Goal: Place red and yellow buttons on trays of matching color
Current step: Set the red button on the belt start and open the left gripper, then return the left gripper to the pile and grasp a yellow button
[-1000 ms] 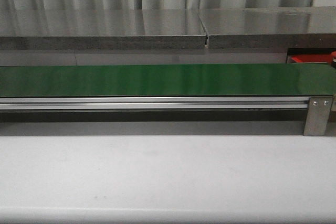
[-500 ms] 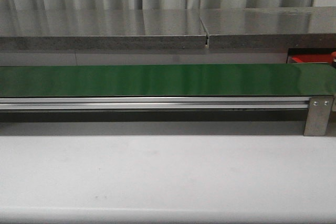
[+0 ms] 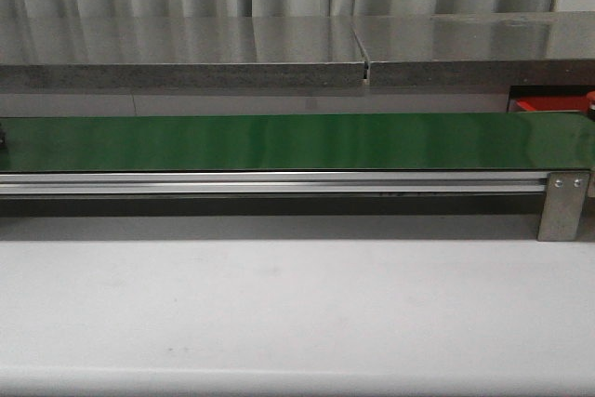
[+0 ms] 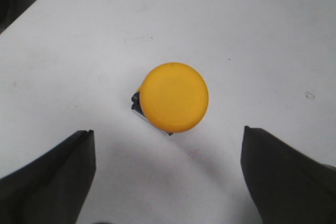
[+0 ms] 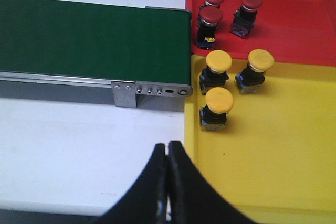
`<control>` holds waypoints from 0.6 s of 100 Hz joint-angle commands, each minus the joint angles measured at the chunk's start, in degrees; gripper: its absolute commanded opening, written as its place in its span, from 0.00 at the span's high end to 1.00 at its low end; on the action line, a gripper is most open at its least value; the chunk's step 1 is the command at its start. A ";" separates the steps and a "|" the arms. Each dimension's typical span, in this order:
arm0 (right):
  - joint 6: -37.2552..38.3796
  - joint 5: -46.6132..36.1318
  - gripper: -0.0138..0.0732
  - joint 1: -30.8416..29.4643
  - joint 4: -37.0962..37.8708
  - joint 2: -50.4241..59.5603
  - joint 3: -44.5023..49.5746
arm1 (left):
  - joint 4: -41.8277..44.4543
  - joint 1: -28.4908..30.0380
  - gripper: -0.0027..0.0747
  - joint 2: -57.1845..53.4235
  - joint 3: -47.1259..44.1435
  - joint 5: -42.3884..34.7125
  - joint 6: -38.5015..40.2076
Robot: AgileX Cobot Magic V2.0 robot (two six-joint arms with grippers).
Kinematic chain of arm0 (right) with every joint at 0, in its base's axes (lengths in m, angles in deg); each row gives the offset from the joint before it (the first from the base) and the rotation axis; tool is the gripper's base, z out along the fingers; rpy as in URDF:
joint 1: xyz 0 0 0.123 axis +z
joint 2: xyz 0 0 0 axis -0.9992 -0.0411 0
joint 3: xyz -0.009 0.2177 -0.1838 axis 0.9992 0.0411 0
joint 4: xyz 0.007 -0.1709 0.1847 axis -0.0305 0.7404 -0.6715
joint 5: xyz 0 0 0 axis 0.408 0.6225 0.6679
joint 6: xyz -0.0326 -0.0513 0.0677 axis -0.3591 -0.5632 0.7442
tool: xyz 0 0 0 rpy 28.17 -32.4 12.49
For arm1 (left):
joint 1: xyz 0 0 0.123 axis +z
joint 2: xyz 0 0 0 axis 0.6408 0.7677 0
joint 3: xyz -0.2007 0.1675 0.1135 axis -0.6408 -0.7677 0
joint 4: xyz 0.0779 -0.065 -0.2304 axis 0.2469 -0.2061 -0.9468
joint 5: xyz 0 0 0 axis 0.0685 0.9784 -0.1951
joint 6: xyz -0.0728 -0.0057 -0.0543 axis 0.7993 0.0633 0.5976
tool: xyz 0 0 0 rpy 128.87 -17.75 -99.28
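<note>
I continue to move my left gripper toward the yellow button (image 4: pixel 174 97), which stands free and in line with the gap of the open fingers (image 4: pixel 169 178), until the fingers are on either side of the button, and then close them.
One yellow button (image 4: pixel 176 97) stands alone on the white table in the left wrist view. My left gripper (image 4: pixel 168 179) hovers over it, open, with its dark fingers (image 4: pixel 52 177) wide apart on either side and nothing between them. In the right wrist view, three red buttons (image 5: pixel 211 17) sit on the red tray (image 5: pixel 299 30). Three yellow buttons (image 5: pixel 219 100) sit on the yellow tray (image 5: pixel 273 150). My right gripper (image 5: pixel 168 150) is shut and empty, over the table beside the yellow tray's edge. Neither gripper shows in the front view.
A green conveyor belt (image 3: pixel 279 141) on a metal rail (image 3: pixel 279 183) crosses the front view. Its end (image 5: pixel 152 90) butts against both trays. A corner of the red tray (image 3: pixel 544 104) shows at the belt's right end. A grey shelf (image 3: pixel 186 53) runs behind.
A small dark shape has appeared at the far left edge of the belt in the front view. Nothing else there has moved.
</note>
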State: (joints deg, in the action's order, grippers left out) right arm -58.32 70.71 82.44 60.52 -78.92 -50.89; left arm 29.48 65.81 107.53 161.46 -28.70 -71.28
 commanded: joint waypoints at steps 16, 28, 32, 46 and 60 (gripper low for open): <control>-0.36 -3.65 0.98 -0.02 0.52 -0.06 -1.25 | -0.33 -0.01 0.24 -0.97 2.03 -7.87 -0.74; -0.36 -3.65 0.98 -0.02 0.52 -0.06 -1.25 | -0.33 -0.01 0.24 0.26 2.00 -9.22 -0.89; -0.36 -3.65 0.98 -0.02 0.52 -0.06 -1.25 | -0.33 -0.01 0.24 0.39 2.00 -10.15 -0.89; -0.36 -3.65 0.98 -0.02 0.52 -0.06 -1.25 | -0.72 -0.11 0.24 0.39 2.00 -13.15 -2.24; -0.36 -3.65 0.98 -0.02 0.52 -0.06 -1.25 | -0.84 -0.11 0.36 0.90 2.00 -13.15 -2.24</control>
State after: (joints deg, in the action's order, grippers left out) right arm -58.32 70.71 82.44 60.52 -78.92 -50.89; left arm 29.27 65.81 111.52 161.67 -38.56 -73.29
